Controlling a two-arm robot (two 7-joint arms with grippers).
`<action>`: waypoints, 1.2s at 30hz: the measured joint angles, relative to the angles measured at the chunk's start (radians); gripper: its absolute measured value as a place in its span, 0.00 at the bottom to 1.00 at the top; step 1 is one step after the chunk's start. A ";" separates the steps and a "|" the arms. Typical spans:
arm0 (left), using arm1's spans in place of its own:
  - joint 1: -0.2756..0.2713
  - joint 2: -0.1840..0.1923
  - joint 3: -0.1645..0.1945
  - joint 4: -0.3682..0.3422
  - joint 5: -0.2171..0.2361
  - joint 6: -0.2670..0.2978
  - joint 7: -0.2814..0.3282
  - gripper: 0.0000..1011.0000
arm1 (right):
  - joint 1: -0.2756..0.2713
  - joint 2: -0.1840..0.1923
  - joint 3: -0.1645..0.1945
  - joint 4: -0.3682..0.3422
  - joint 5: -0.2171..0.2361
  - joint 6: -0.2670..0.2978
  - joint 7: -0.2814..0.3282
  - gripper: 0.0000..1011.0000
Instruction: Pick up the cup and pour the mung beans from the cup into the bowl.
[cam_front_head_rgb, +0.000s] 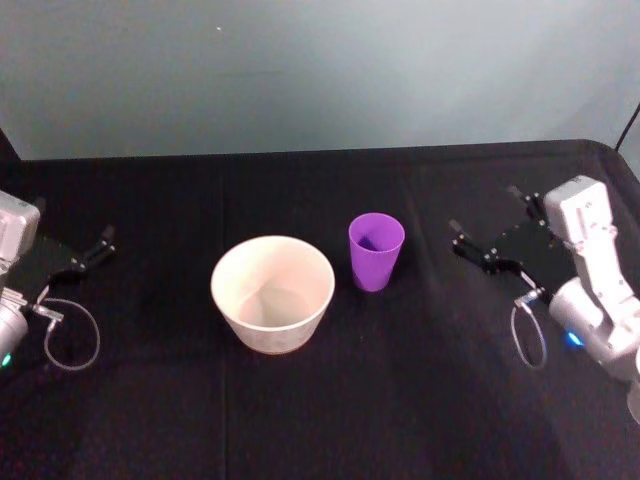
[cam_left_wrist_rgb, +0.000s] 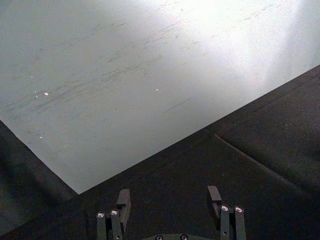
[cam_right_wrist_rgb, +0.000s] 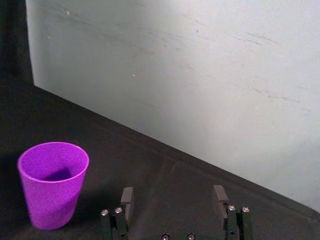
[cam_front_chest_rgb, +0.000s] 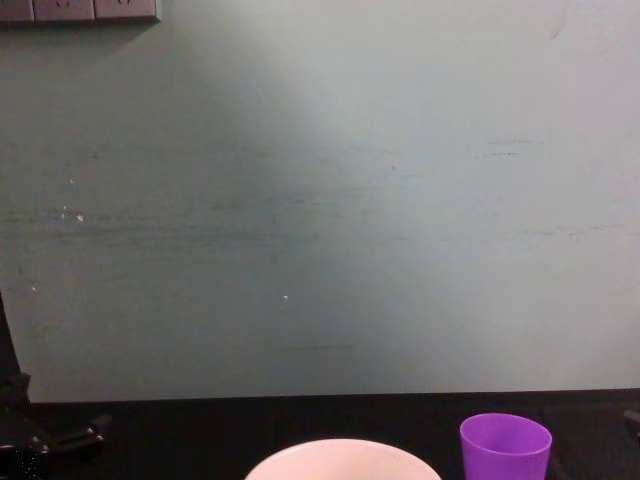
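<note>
The cup's inside (cam_right_wrist_rgb: 52, 159) shows purple well below the cup's rim, so I expect the mung beans to sit low near the cup's bottom when I lift the purple cup (cam_right_wrist_rgb: 52, 187).
The purple cup (cam_front_head_rgb: 376, 251) stands upright on the black table, just right of the pale pinkish-white bowl (cam_front_head_rgb: 272, 293). The chest view catches the cup's top (cam_front_chest_rgb: 505, 446) and the bowl's rim (cam_front_chest_rgb: 344, 458) at its lower edge. My right gripper (cam_front_head_rgb: 483, 222) hovers open to the right of the cup, a clear gap away; in its wrist view the cup (cam_right_wrist_rgb: 52, 183) sits apart from the spread fingers (cam_right_wrist_rgb: 127, 200). My left gripper (cam_front_head_rgb: 70, 250) is parked open at the table's left side, fingers (cam_left_wrist_rgb: 123, 201) apart over bare cloth. The cup's contents are hidden in shadow.
A black cloth covers the table (cam_front_head_rgb: 400, 400), and a pale green wall (cam_front_chest_rgb: 320, 200) rises behind its far edge. Loose cables (cam_front_head_rgb: 70, 340) loop beside each arm. Open cloth lies in front of the bowl and between the cup and my right gripper.
</note>
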 joint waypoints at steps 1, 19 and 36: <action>0.000 0.000 0.000 0.000 0.000 0.000 0.000 0.99 | -0.019 0.006 0.013 -0.010 0.015 -0.012 0.013 0.99; 0.000 0.000 0.000 0.000 0.000 0.000 0.000 0.99 | -0.099 0.004 0.059 0.086 0.295 -0.156 0.427 0.99; 0.000 0.000 0.000 0.000 0.000 0.000 0.000 0.99 | 0.001 -0.108 0.022 0.198 0.260 -0.159 0.529 0.99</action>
